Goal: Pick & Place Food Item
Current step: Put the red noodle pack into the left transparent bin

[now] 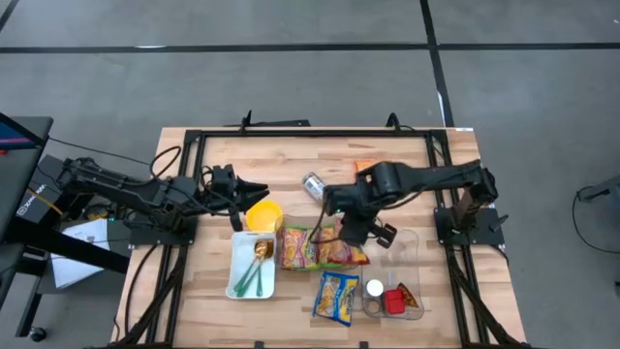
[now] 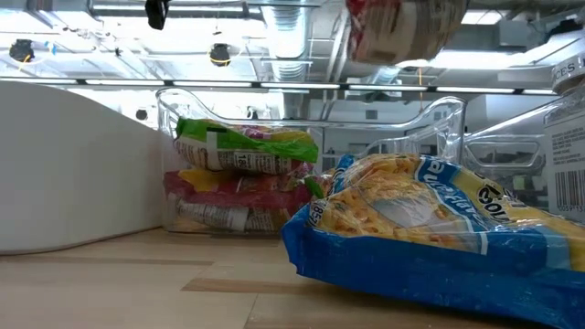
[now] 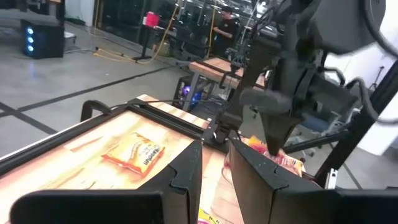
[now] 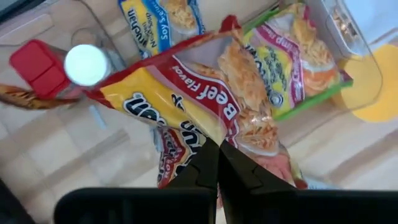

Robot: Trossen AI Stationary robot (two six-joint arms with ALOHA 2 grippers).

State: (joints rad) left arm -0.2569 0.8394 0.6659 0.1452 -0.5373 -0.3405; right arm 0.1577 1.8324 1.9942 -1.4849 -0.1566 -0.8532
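Note:
I should keep my right gripper lowering the beef packet (image 2: 407,27), since it hangs spread out above the bin's open space (image 2: 388,135) beside the green packet, until it rests there.
A red and yellow beef noodle packet (image 4: 180,106) hangs in my right gripper (image 4: 217,155), which is shut on it above the clear bin (image 1: 291,233) at mid-table. In the low view this packet (image 2: 402,27) floats high over the bin (image 2: 448,110). Inside the bin lie a green packet (image 2: 247,146) and a red one (image 2: 238,196), stacked flat. My left gripper (image 3: 214,165) waits level at the table's left (image 1: 260,189), its fingers a little apart with nothing between them. My right gripper pinches the beef packet by the middle of its face (image 4: 208,134) between its two shut fingers. The fingers come steeply from above. The packet hangs below them, spread out and lifted clear of the packets in the bin.
A blue noodle packet (image 1: 337,296) lies flat near the front edge. A white tray (image 1: 237,276) with utensils sits left of the bin, beside a yellow dish (image 1: 264,215). A small clear box (image 1: 415,291) holds a red item. A can (image 1: 313,184) and an orange packet (image 3: 134,155) lie farther back.

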